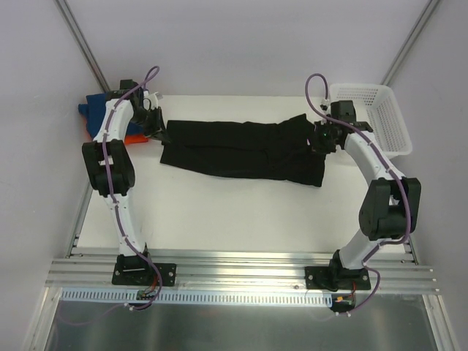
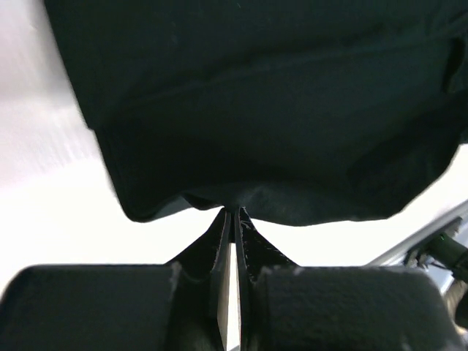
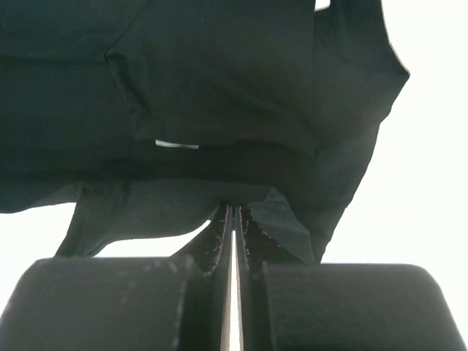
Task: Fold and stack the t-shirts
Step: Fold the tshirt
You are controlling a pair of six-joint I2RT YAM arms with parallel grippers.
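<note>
The robot's right gripper should keep going toward the t-shirt's far edge [image 1: 294, 121] and let go there, as the black t-shirt's held edge [image 1: 238, 148] is still short of it.
The black t-shirt [image 1: 241, 150] lies stretched sideways across the far half of the table, folded lengthwise. My left gripper [image 1: 159, 133] is shut on its left edge, and the left wrist view shows the cloth [image 2: 278, 110] pinched at the fingertips [image 2: 234, 212]. At the other end, my right gripper [image 1: 320, 140] is shut on the right edge. In the right wrist view the cloth [image 3: 219, 95] bunches at the jaw tips [image 3: 232, 207], with a small white tag [image 3: 177, 144] showing. A blue t-shirt [image 1: 91, 106] and an orange t-shirt [image 1: 133, 139] lie at the far left, partly behind my left arm.
A white mesh basket [image 1: 373, 117] stands at the far right corner, just behind my right arm. The white table [image 1: 234, 212] runs from the shirt to the metal rail where both arm bases are bolted. Grey walls enclose the back and sides.
</note>
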